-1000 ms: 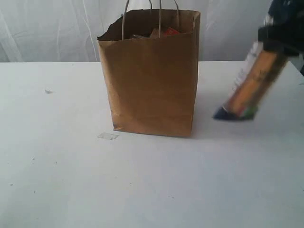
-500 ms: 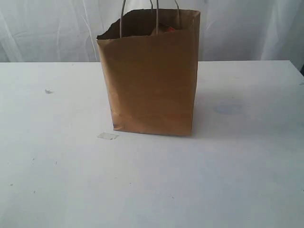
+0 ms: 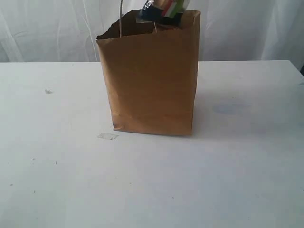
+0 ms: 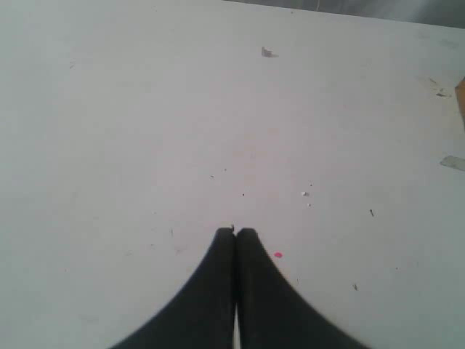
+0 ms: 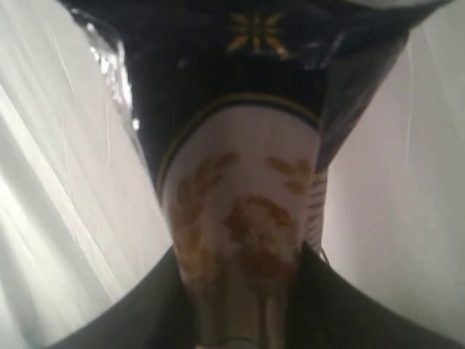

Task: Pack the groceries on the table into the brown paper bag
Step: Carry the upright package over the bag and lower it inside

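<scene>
My right gripper should lift the spaghetti packet clear, straighten it and lower it behind the bag's handle, because the packet now slants in front of the bag's handle (image 3: 155, 24).
The brown paper bag (image 3: 152, 85) stands upright at the middle back of the white table (image 3: 237, 166). The dark lower end of the long spaghetti packet (image 3: 161, 8) hangs just above the bag's open mouth, the rest cut off by the top of the exterior view. In the right wrist view my right gripper (image 5: 243, 256) is shut on the packet (image 5: 247, 182), its dark fingers (image 5: 145, 305) pressing both sides. My left gripper (image 4: 235, 233) is shut and empty over bare table (image 4: 145, 109). No other groceries show on the table.
A small clear scrap (image 3: 108, 136) lies by the bag's front left corner, and a speck (image 3: 48, 91) lies far left. A white curtain (image 3: 47, 28) hangs behind the table. The bag's thin handle (image 3: 120, 19) stands up from its rim.
The spaghetti packet, tilted over the table right of the bag a second ago, rose out of view and now hangs over the bag's mouth. The left gripper has stayed shut.
</scene>
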Controlling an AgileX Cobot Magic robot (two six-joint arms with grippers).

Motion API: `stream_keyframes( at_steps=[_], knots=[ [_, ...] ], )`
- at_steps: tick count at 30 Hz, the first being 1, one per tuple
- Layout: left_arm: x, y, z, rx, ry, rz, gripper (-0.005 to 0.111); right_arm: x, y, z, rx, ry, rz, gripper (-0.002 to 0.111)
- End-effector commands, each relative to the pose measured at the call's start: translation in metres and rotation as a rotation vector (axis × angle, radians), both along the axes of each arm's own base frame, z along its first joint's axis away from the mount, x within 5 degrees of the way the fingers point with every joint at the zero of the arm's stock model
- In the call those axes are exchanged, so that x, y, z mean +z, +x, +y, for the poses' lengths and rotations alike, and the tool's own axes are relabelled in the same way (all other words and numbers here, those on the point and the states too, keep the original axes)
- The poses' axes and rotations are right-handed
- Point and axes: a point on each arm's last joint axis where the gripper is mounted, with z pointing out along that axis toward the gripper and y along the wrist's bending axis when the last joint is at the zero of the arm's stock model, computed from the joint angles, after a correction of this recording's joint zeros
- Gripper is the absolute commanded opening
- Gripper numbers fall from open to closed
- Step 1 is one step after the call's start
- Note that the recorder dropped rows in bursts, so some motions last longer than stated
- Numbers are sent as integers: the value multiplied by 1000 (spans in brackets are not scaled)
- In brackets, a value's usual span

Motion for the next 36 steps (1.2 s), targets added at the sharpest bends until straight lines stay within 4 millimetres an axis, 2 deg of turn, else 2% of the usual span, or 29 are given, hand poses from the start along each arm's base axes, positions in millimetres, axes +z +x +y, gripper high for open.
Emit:
stream_keyframes(
  at_steps=[1,4,10,14,18,26,33,36],
  knots=[
    [1,0,0,2,-9,-9,0,16,-3,2,-46,41,-146,0],
    [1,0,0,2,-9,-9,0,27,-10,8,-25,63,-217,0],
    [1,0,0,2,-9,-9,0,64,-31,23,37,-1,-458,0],
    [1,0,0,2,-9,-9,0,69,-33,24,1,-48,-563,0],
    [1,0,0,2,-9,-9,0,59,-22,29,-28,-106,-557,0],
    [1,0,0,2,-9,-9,0,24,8,48,-8,-195,-464,0],
    [1,0,0,2,-9,-9,0,5,16,56,47,-274,-326,0],
    [1,0,0,2,-9,-9,0,3,16,57,56,-286,-306,0]
  ],
)
